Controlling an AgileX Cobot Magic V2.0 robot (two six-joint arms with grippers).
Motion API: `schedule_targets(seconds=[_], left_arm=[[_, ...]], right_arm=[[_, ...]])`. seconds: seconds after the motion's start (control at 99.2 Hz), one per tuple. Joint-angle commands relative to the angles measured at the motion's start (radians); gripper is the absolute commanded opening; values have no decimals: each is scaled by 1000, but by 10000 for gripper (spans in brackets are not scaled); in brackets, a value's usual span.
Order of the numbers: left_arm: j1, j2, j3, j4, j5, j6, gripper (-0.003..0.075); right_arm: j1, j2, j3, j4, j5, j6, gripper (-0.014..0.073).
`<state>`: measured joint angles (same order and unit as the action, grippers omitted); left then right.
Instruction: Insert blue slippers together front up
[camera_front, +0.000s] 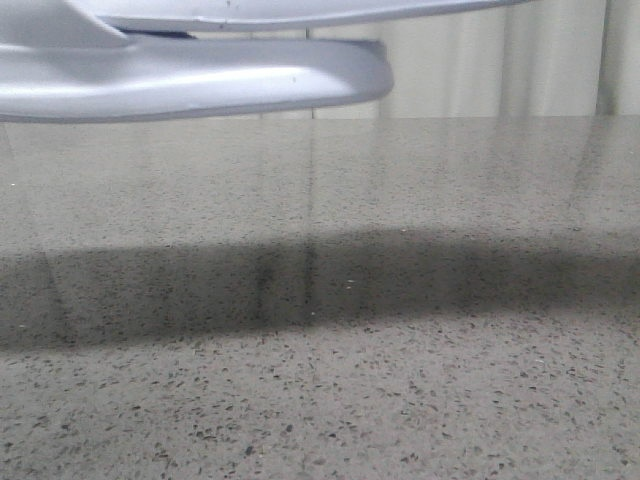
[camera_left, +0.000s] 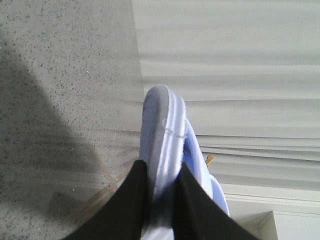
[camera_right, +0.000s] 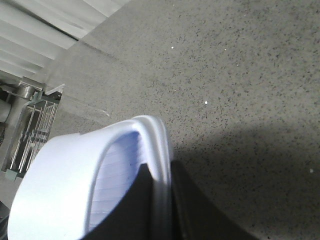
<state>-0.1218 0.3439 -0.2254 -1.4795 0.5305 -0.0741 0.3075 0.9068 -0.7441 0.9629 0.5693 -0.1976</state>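
Observation:
The upper slipper is tucked in under the lower slipper's strap (camera_front: 55, 24), so my right gripper should keep bringing it down until both hang closer above the table (camera_front: 290, 275), then let go.
Two pale blue slippers hang in the air. In the front view one slipper (camera_front: 200, 80) fills the top left, seen side-on from below. The edge of the other slipper (camera_front: 280, 12) lies just above it. No gripper shows in that view. My left gripper (camera_left: 162, 172) is shut on the sole edge of one blue slipper (camera_left: 162, 130), which points away from the fingers. My right gripper (camera_right: 160, 172) is shut on the sole rim of the other blue slipper (camera_right: 65, 175). One black finger sits inside on the ribbed footbed under the wide strap, and the other sits under the sole.
A speckled grey table (camera_front: 400, 400) spreads below, with a dark shadow band across its middle. A white pleated curtain (camera_front: 480, 60) stands behind it. A wire rack (camera_right: 30, 130) stands on the table in the right wrist view.

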Motion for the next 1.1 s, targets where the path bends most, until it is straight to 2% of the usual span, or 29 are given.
schedule_targets(seconds=[0.0,0.393,0.746,0.937,1.088], left_arm=[[-9,6,-34,-79,81,-2,16],[-9,6,-34,-85,116,-2,16],[-9,6,-34,-89,143,-2,16],[-9,6,-34,-92,145,0,16],[-9,6,-34,-92,145,5,16]], right_arm=[[12,9,-24,76,27,-49,-107],[12,79,-24,259,88,-249,-107],[29,192,-24,476,254,-465,-107],[111,223,-24,502,218,-543,-107],[116,223,-24,497,121,-626,-106]])
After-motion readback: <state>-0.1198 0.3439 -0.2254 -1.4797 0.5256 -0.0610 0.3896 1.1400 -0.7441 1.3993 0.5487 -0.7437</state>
